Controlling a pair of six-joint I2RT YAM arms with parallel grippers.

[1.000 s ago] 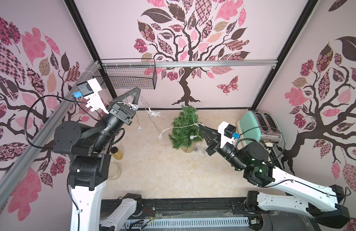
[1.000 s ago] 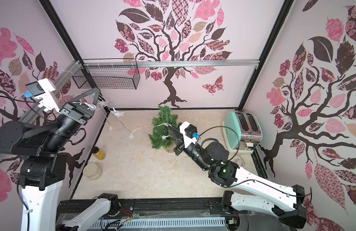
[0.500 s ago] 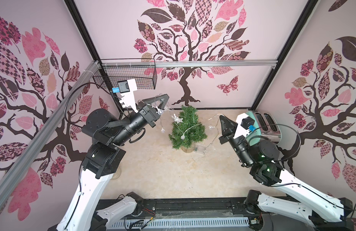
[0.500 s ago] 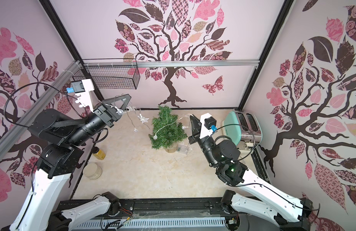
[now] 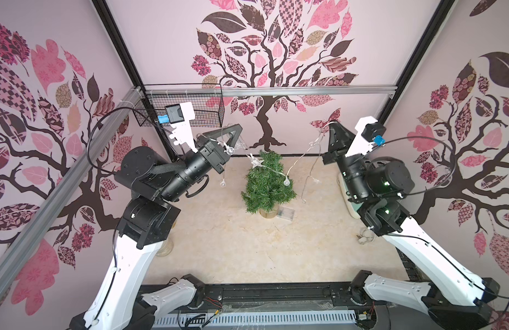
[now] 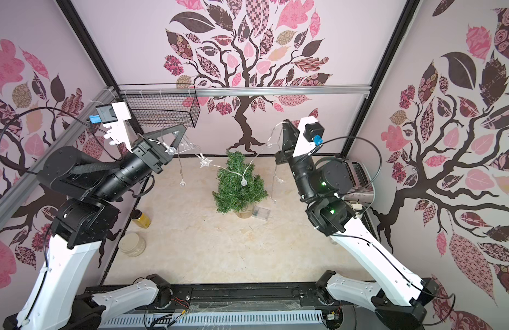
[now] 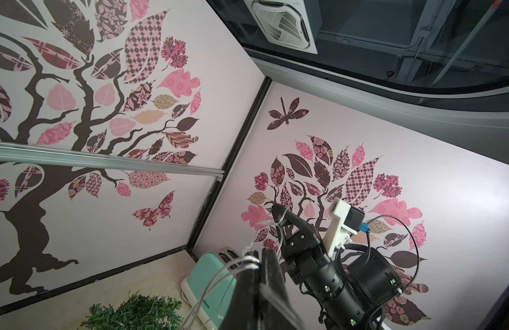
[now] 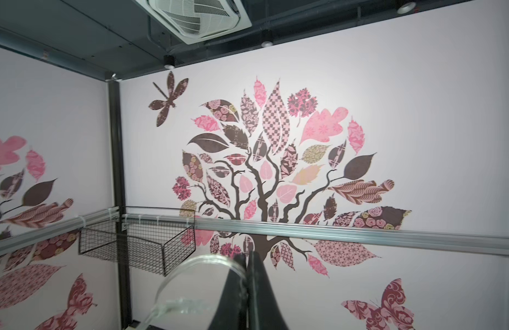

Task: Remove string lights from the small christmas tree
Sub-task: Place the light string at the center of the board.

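I should keep carrying the string lights with my left gripper toward the open floor by the clear box and let go of them there, because they hang free above the treetop.
The small christmas tree stands on its tan base at the back middle of the floor. The string lights run as a thin wire with star and round bulbs from my left gripper across the treetop up to my right gripper. Both grippers are raised, one on each side of the tree, and each is shut on the wire. Wire strands leave the left gripper, and a wire loop leaves the right gripper. The clear box lies beside the tree's base.
A mint toaster stands at the right wall behind my right arm. A black wire basket hangs on the back rail at the left. An amber jar and a round tub sit by the left wall.
My left gripper swung from the left wall toward the tree. My right gripper pulled back from the tree and rose. The wire now hangs stretched between them over the treetop.
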